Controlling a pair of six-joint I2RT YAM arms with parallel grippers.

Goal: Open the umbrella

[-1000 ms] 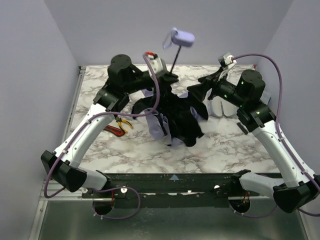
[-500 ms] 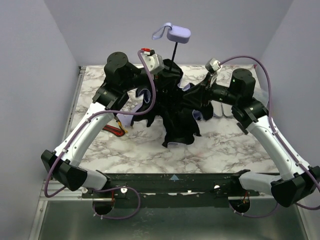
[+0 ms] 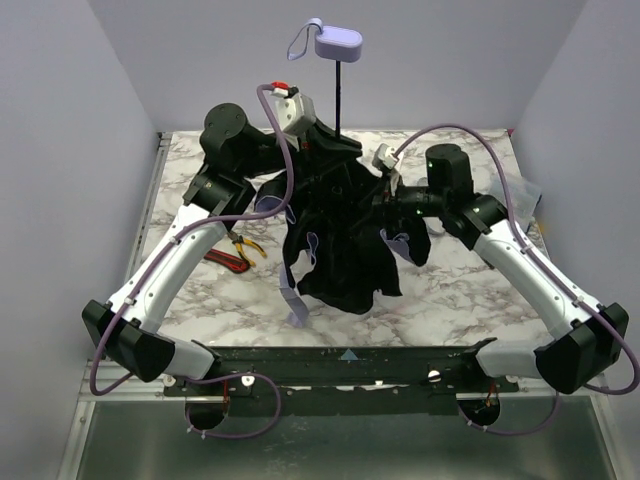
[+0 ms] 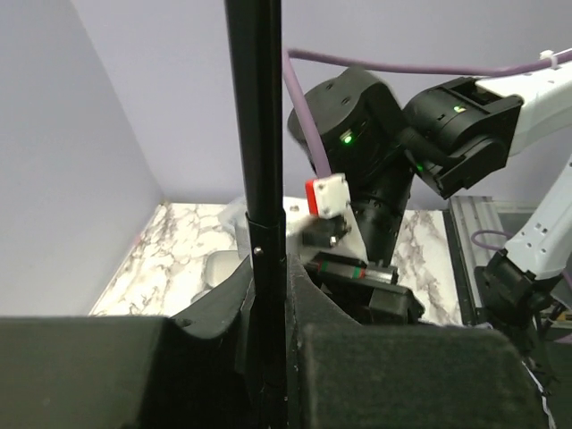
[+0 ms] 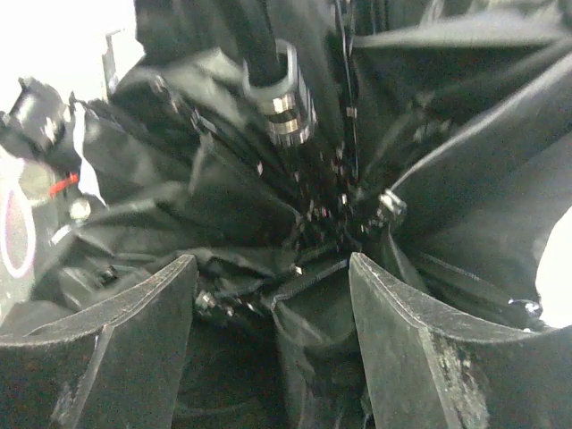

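The canopy's folds hang bunched up around the umbrella's stem, so my right gripper should grab the canopy's black fabric and spread it away while my left gripper keeps hold of the stem.
The umbrella stands nearly upright, its small lavender handle at the top of a thin black shaft. Its canopy hangs limp below, black inside showing, with a lavender strip dangling. My left gripper is shut on the shaft, which runs up between its fingers. My right gripper is pushed into the canopy's folds from the right. In the right wrist view its jaws stand apart, with black fabric and thin ribs between them and a silver ring on the shaft beyond.
Yellow-handled pliers and a red tool lie on the marble table, left of the canopy. A pale lavender thing lies at the table's right edge. Lavender walls close in the back and both sides.
The left arm has swung the shaft upright, so the handle rose and shifted left. The right gripper moved left, from beside the canopy into its folds. The canopy hangs lower and fuller.
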